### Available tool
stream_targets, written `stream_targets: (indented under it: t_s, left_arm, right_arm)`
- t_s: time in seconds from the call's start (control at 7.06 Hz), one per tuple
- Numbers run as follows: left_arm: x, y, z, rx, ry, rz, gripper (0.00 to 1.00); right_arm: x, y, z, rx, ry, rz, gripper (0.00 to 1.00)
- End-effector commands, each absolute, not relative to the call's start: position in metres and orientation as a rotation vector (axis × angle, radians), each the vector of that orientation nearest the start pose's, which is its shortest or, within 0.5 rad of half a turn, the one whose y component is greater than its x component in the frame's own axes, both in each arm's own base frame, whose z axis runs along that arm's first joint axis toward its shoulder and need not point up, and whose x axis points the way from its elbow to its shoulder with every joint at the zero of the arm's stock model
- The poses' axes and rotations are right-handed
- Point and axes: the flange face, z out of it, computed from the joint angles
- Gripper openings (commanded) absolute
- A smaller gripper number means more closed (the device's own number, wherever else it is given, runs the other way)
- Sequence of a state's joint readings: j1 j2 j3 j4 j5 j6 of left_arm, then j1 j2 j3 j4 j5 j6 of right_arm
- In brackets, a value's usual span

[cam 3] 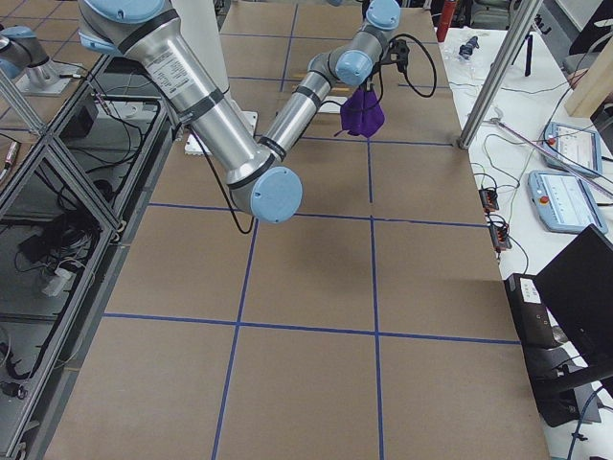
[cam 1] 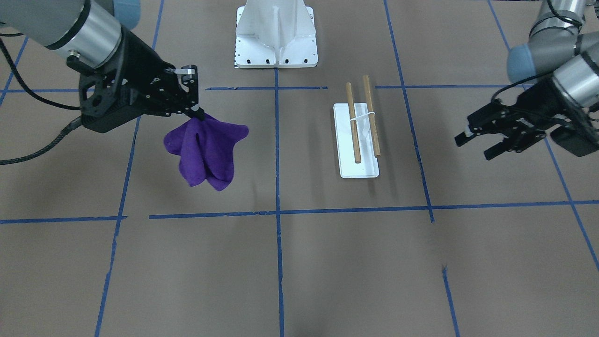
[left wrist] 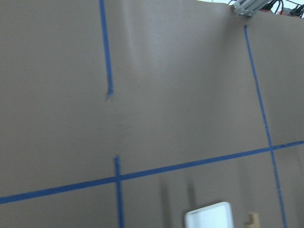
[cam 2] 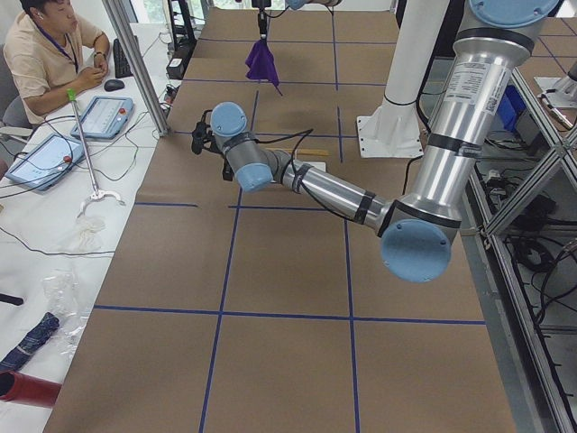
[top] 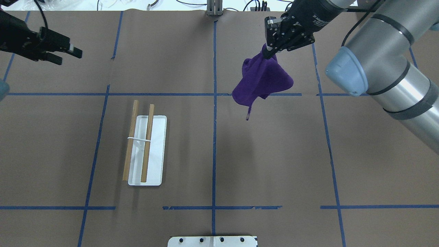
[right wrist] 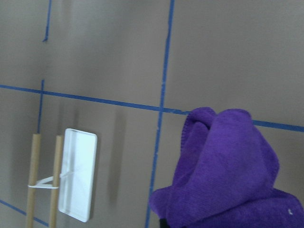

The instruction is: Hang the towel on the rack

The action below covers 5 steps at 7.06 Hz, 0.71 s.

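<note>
The purple towel [cam 1: 205,150] should reach across both dowels and hang down at the ends when the robot lays it over the rack, because its limp folds reach farther than their gap [cam 1: 363,124].
The purple towel [top: 261,81] hangs bunched and clear of the table from my right gripper [top: 268,52], which is shut on its top. It also shows in the front view [cam 1: 206,150] under that gripper [cam 1: 198,113] and fills the lower right of the right wrist view [right wrist: 223,175]. The rack [top: 146,151], a white base with two wooden dowels, stands on the left half of the table, well apart from the towel; it also shows in the front view [cam 1: 356,140]. My left gripper [top: 68,55] is open and empty at the far left, away from the rack.
The white bolted pedestal [cam 1: 276,37] stands at the robot's side of the table. Blue tape lines [top: 214,137] cross the brown table. An operator [cam 2: 54,45] sits beyond the far table edge with tablets and cables.
</note>
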<state>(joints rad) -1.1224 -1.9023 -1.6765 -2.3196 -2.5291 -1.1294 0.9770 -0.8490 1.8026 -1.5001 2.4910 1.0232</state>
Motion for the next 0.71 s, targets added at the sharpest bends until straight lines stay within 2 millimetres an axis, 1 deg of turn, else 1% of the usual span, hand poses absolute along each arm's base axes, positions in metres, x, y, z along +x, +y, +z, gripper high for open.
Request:
stream_targets:
  t_s: [0.0, 0.14, 0.28, 0.42, 0.57]
  left_arm:
    - [0.259, -0.539, 0.267, 0.064, 1.455, -0.048, 1.00]
    - [0.265, -0.540, 0.244, 0.057, 1.478, -0.052, 1.00]
    - [0.269, -0.542, 0.225, 0.032, 1.497, -0.075, 1.00]
    - [0.271, -0.546, 0.211, 0.033, 1.508, -0.093, 1.00]
    - [0.277, -0.551, 0.194, 0.027, 1.523, -0.145, 1.00]
  right_arm:
    - [-0.316, -0.535, 0.045, 0.070, -1.307, -0.088, 0.00]
    - [-0.323, -0.533, 0.015, 0.061, -1.329, -0.080, 0.00]
    - [-0.331, -0.526, 0.002, 0.062, -1.344, -0.100, 0.00]
    - [-0.333, -0.521, -0.007, 0.059, -1.356, -0.103, 0.00]
    - [-0.338, -0.517, -0.012, 0.058, -1.361, -0.117, 0.00]
